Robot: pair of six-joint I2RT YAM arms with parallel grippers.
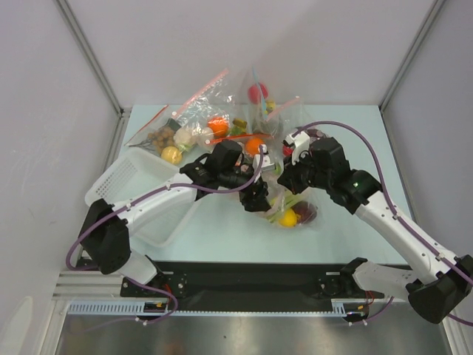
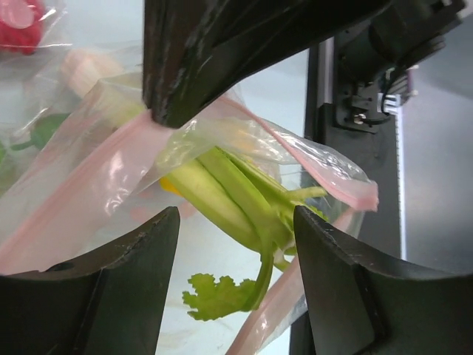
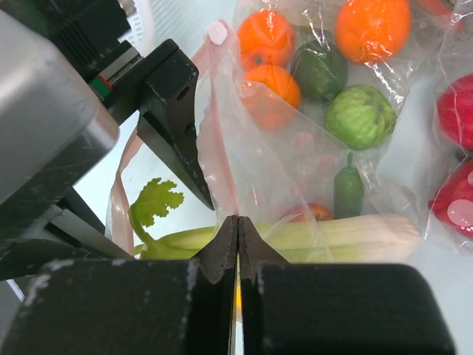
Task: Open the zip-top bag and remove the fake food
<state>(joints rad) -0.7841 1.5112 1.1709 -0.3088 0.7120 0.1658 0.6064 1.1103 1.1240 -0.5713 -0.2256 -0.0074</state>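
The celery's green end [image 2: 267, 231] is in the bag's wide opening, between the open fingers of my left gripper. I keep moving in until the fingers close on its stalks [image 2: 235, 194].
The zip-top bag [image 1: 297, 209] lies on the table between my grippers, its mouth gaping. My right gripper [image 3: 238, 222] is shut on one pale pink strip [image 3: 219, 140] and holds that lip up; it also shows in the top view [image 1: 285, 180]. My left gripper [image 2: 236, 244] is open at the bag's mouth, its jaws on either side of the celery's green end [image 2: 229, 196] and leaf [image 2: 214, 296]; it also shows in the top view [image 1: 256, 196]. Inside the bag are the celery [image 3: 355, 237], a yellow lemon [image 1: 288, 218] and a dark red apple [image 1: 307, 212].
Oranges [image 3: 369, 26] and green pieces [image 3: 360, 115] lie in clear plastic just beyond the bag. More bags of toy food [image 1: 214, 118] are piled at the back. A white basket [image 1: 126, 185] stands at the left under my left arm.
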